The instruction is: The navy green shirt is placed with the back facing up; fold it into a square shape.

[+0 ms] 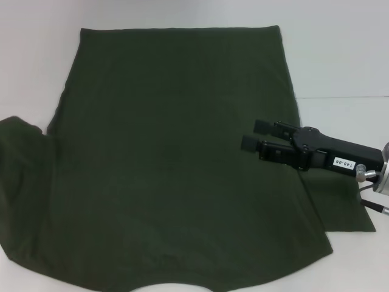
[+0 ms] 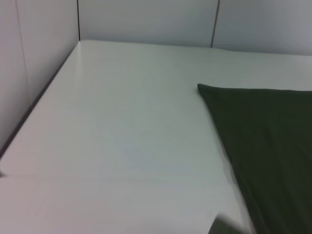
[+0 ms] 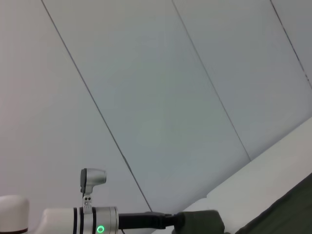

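My left gripper is holding the sleeve's end [image 1: 16,126] up beside the shirt's flat back [image 1: 124,149], so it should keep carrying the sleeve inward until its end lies there.
The navy green shirt [image 1: 176,158] lies spread flat, plain side up, over most of the white table [image 1: 340,55] in the head view. Its left sleeve [image 1: 18,176] reaches the left edge and its right sleeve [image 1: 346,207] lies at the right. My right gripper [image 1: 250,135] is open and empty, over the shirt's right side, its fingers pointing left. A corner of the shirt shows in the left wrist view [image 2: 263,136] and at the edge of the right wrist view [image 3: 292,214]. My left arm [image 3: 92,219] shows only far off in the right wrist view; its gripper end is unclear.
Bare white table lies left of the shirt's corner in the left wrist view [image 2: 122,131]. White walls [image 2: 146,19] close off the table's far side and one side. A seam crosses the tabletop [image 1: 346,97] at the right.
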Robot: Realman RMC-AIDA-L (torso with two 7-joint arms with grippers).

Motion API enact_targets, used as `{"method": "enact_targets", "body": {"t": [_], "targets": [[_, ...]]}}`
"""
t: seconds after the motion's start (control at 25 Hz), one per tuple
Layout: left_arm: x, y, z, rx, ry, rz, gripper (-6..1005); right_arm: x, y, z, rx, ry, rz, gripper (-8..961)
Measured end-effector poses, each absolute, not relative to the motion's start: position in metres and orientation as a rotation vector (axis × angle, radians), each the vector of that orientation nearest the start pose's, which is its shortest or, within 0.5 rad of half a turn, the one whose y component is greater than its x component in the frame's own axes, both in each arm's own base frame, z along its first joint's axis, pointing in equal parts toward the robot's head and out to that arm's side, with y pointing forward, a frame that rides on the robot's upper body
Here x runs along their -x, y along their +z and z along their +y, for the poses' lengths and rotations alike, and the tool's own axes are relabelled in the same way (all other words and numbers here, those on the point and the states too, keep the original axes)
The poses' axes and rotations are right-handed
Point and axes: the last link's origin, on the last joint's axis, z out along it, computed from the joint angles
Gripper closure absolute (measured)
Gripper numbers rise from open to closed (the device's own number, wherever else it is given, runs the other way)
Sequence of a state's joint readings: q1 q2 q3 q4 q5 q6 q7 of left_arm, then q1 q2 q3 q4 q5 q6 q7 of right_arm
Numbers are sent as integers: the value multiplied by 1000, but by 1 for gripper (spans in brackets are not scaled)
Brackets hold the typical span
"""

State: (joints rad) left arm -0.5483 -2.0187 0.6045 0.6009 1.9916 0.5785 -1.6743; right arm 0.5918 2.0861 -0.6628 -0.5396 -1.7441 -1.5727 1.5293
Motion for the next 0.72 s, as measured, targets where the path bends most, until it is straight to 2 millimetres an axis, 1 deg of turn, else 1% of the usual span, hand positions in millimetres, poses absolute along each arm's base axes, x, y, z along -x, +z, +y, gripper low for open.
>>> {"method": "enact_targets", "body": {"t": [0.36,0.56,0.72], "targets": [[368,87,414,1691,-277,-1028,982,-226,1,349,2548,1149,868,39],[369,82,411,1693,-278,-1038,981,-227,1,348,2546,1148,872,39],[368,76,404,1717,-303,-1050,982,-226,1,348,2551,1151,870,39]]}}
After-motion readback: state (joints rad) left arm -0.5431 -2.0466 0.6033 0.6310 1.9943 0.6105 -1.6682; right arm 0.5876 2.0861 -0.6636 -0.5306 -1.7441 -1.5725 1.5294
